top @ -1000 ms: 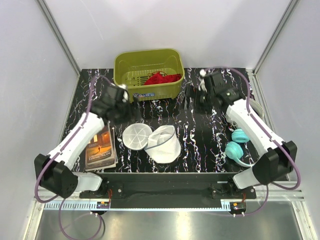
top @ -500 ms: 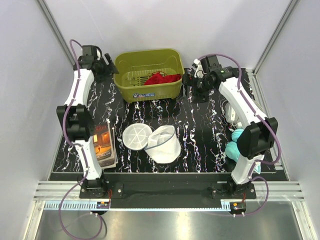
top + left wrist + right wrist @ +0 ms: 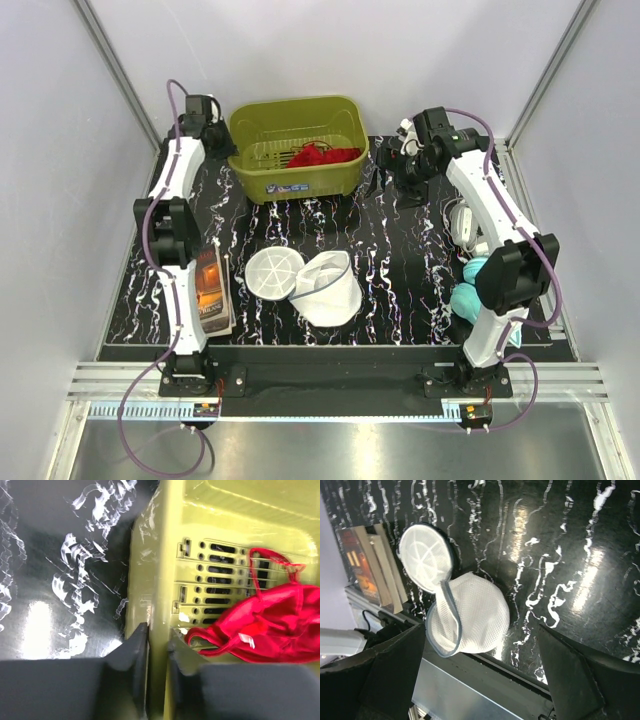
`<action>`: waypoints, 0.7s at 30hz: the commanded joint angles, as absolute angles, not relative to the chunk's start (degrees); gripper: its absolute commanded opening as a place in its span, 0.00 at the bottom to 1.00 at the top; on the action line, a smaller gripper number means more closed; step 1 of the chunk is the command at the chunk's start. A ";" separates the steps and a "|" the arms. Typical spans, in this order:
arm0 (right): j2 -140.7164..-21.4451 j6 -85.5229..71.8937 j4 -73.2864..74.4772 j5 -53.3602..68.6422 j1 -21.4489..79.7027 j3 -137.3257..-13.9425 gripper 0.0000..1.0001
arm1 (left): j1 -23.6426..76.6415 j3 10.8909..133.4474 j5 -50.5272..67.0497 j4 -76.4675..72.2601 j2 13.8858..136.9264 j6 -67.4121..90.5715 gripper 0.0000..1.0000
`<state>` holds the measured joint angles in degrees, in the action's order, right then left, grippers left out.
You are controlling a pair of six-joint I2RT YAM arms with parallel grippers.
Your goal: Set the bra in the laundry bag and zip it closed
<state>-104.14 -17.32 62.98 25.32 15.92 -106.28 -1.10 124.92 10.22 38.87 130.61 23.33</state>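
Observation:
The robot's left gripper is closed on the basket's side [image 3: 166, 575], away from the red bra, so the right gripper should take the bra [image 3: 322, 156] up and out while the left gripper keeps the basket steady.
The red bra [image 3: 322, 156] lies bunched inside the olive-green basket [image 3: 300, 182] at the back of the table; in the left wrist view the bra [image 3: 272, 625] rests on the slotted floor. My left gripper [image 3: 222, 140] is at the basket's left side, and its jaws [image 3: 157, 640] are shut on the basket wall [image 3: 160, 580], one finger outside and one inside. The white mesh laundry bag [image 3: 328, 290] lies unzipped at the table's front middle, its round lid [image 3: 274, 272] flipped open to the left. My right gripper [image 3: 385, 180] hangs open and empty right of the basket, behind and to the right of the bag [image 3: 475, 612].
A book [image 3: 205, 290] lies at the front left by the left arm. Teal headphones [image 3: 472, 285] and a white item with a grey rim [image 3: 465, 222] sit on the right side under the right arm. White walls close in the table.
My left arm swung from mid-table to the back left, and its jaws closed on the basket wall. The right arm drew up and back; its gripper stayed open.

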 commanded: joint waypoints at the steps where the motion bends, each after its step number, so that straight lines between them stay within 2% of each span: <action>1: -106.17 -20.56 64.07 19.17 16.08 -111.08 1.00 | 2.36 123.17 2.91 31.05 127.98 19.26 0.00; 3: -108.10 -21.00 64.16 16.27 16.08 -115.37 0.99 | 3.68 117.19 -2.17 25.96 123.07 17.06 0.00; 7: -112.40 -21.09 63.99 11.18 16.52 -124.26 1.00 | 6.23 93.77 -8.08 2.68 111.38 16.44 0.00; 10: -116.01 -20.83 61.71 8.27 17.57 -131.20 0.98 | 7.73 83.54 -11.33 -8.94 104.69 14.33 0.00; 15: -127.68 -18.46 60.47 6.07 20.30 -147.34 0.94 | 9.23 73.84 -14.06 -22.82 97.39 11.61 0.00; 16: -129.53 -18.37 59.77 6.06 20.39 -149.57 0.88 | 9.58 71.83 -14.15 -24.07 96.77 11.34 0.00; 18: -134.19 -17.76 58.63 5.89 21.35 -155.35 0.85 | 10.19 69.27 -15.55 -28.79 94.93 10.99 0.00; 21: -136.93 -16.27 54.86 5.10 23.45 -156.80 0.85 | 10.72 65.92 -16.52 -32.33 93.17 11.51 0.00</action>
